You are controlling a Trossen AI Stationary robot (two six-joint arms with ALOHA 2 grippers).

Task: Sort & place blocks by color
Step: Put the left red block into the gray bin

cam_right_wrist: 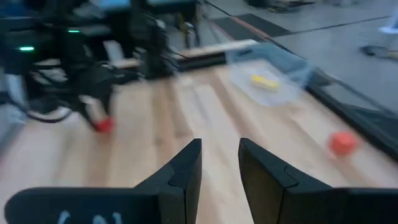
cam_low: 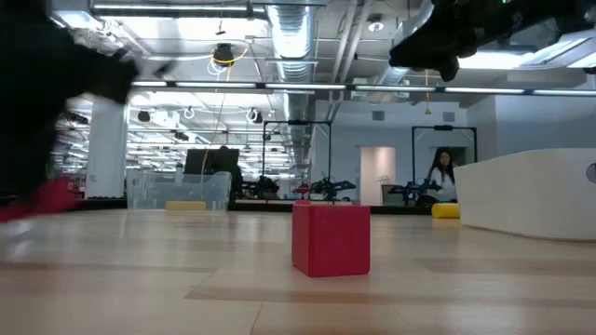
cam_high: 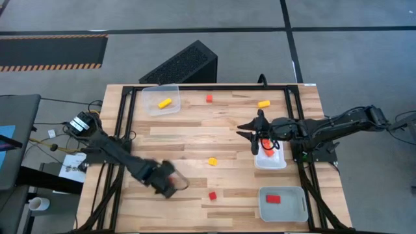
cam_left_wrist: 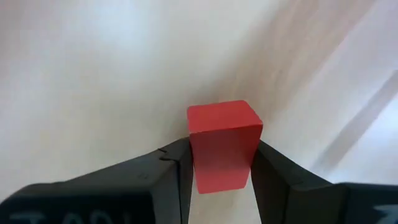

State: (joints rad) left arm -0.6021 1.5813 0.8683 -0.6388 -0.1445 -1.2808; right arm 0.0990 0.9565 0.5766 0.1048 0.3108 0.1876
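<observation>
The red block is in my left gripper, far from the gray tray (cam_high: 283, 207), so next my right gripper takes the block's loose end (cam_left_wrist: 225, 116) and carries the block to the tray.
My left gripper (cam_high: 170, 185) is over the table's near left part, shut on a red block (cam_left_wrist: 224, 143). In the low view it is a dark blur at the left with a red smear (cam_low: 42, 200). My right gripper (cam_high: 244, 130) hangs open above the table's middle right, just left of a white tray (cam_high: 276, 162) holding orange blocks (cam_high: 268, 151). Its fingers (cam_right_wrist: 219, 165) hold nothing. Loose on the wood lie a red block (cam_high: 212, 195), a yellow block (cam_high: 212, 161), a red block (cam_high: 209, 98) and an orange-yellow block (cam_high: 263, 103). My left gripper pinches the red block between its two fingers, one on each of two opposite side faces (cam_left_wrist: 198, 165). The block's outer end (cam_left_wrist: 224, 115) sticks out past the fingertips. Whether the block is clear of the table, I cannot tell.
A clear tray (cam_high: 170, 88) at the far left holds a yellow block (cam_high: 164, 103). A grey tray (cam_high: 299, 211) at the near right holds a red block (cam_high: 273, 199). A black frame runs along the table's edges. A person (cam_low: 438, 177) shows far behind the table.
</observation>
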